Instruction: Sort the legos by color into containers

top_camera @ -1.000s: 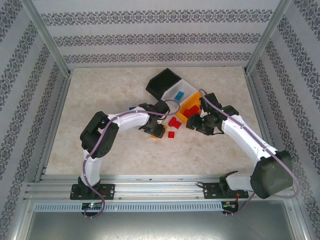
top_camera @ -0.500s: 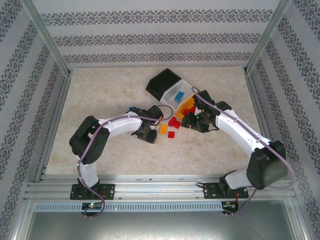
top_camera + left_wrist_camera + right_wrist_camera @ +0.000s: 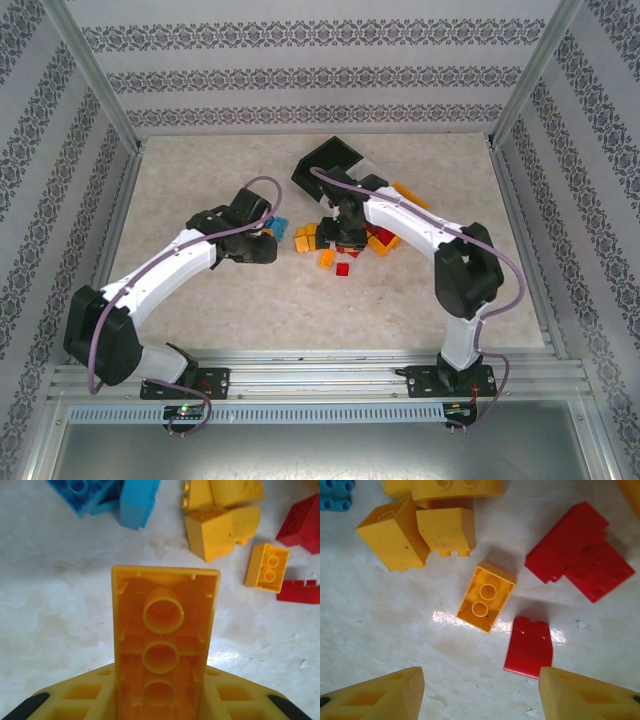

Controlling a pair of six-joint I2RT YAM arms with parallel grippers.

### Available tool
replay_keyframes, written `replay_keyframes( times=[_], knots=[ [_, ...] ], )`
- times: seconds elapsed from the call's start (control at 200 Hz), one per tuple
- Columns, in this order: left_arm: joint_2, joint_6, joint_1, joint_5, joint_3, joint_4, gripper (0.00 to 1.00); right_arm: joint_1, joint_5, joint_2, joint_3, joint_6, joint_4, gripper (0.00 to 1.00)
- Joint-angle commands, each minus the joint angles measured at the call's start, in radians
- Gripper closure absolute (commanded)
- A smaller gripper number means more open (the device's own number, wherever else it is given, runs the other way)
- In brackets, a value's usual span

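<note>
Next, I take the small yellow lego (image 3: 327, 259) with my right gripper and move back, because my right arm is crowding the black container (image 3: 322, 163) where my left gripper's long lego must go.
My left gripper (image 3: 162, 692) is shut on a long orange-yellow lego (image 3: 162, 625), held with its hollow underside toward the camera, well above the table and left of the pile (image 3: 268, 248). My right gripper (image 3: 480, 680) hangs open over the pile (image 3: 338, 238). Below it lie a small yellow lego (image 3: 486, 596), underside up, and a red lego (image 3: 530, 647) close to the right finger. More yellow legos (image 3: 415, 535), red legos (image 3: 580, 550) and blue legos (image 3: 100, 495) lie around. The black container (image 3: 330, 160), white-grey container (image 3: 372, 172) and orange-yellow container (image 3: 410, 195) stand behind, partly hidden by the right arm.
The loose legos cluster at the table's middle (image 3: 320, 245). Patterned walls and metal posts (image 3: 95, 80) enclose the table on three sides. Bare tabletop (image 3: 200, 170) stretches left and toward the near edge.
The left gripper closed on the long yellow lego and drew back to the left with it. The right arm swung left over the pile and its jaws widened.
</note>
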Motion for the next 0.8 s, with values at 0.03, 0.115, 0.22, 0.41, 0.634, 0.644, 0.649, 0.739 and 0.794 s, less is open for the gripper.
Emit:
replay_keyframes(
  times=[0.03,0.115,0.22,0.41,0.634,0.644,0.649,0.739,0.794],
  knots=[
    [-0.044,-0.03,0.048,0.024,0.035,-0.061,0.65,0.022,0.031,0.079,0.067,-0.029,-0.078,0.37],
    [-0.056,-0.035,0.073,0.036,0.043,-0.058,0.65,0.023,0.026,0.105,0.074,-0.029,-0.07,0.37],
    [-0.045,-0.034,0.1,0.047,0.071,-0.049,0.65,0.028,0.022,0.136,0.089,-0.033,-0.067,0.38],
    [-0.001,-0.011,0.136,0.075,0.134,-0.05,0.65,0.033,0.016,0.184,0.097,-0.032,-0.057,0.38],
    [0.05,0.008,0.166,0.102,0.206,-0.041,0.65,0.034,0.02,0.223,0.102,-0.026,-0.045,0.39],
    [0.052,0.009,0.166,0.103,0.209,-0.041,0.65,0.034,0.02,0.224,0.102,-0.025,-0.044,0.39],
    [0.053,0.01,0.166,0.104,0.21,-0.041,0.65,0.034,0.02,0.226,0.102,-0.025,-0.044,0.39],
    [0.069,0.012,0.171,0.111,0.234,-0.036,0.65,0.034,0.022,0.239,0.102,-0.02,-0.039,0.4],
    [0.077,0.012,0.173,0.114,0.244,-0.032,0.65,0.036,0.023,0.243,0.097,-0.016,-0.033,0.41]
  ],
)
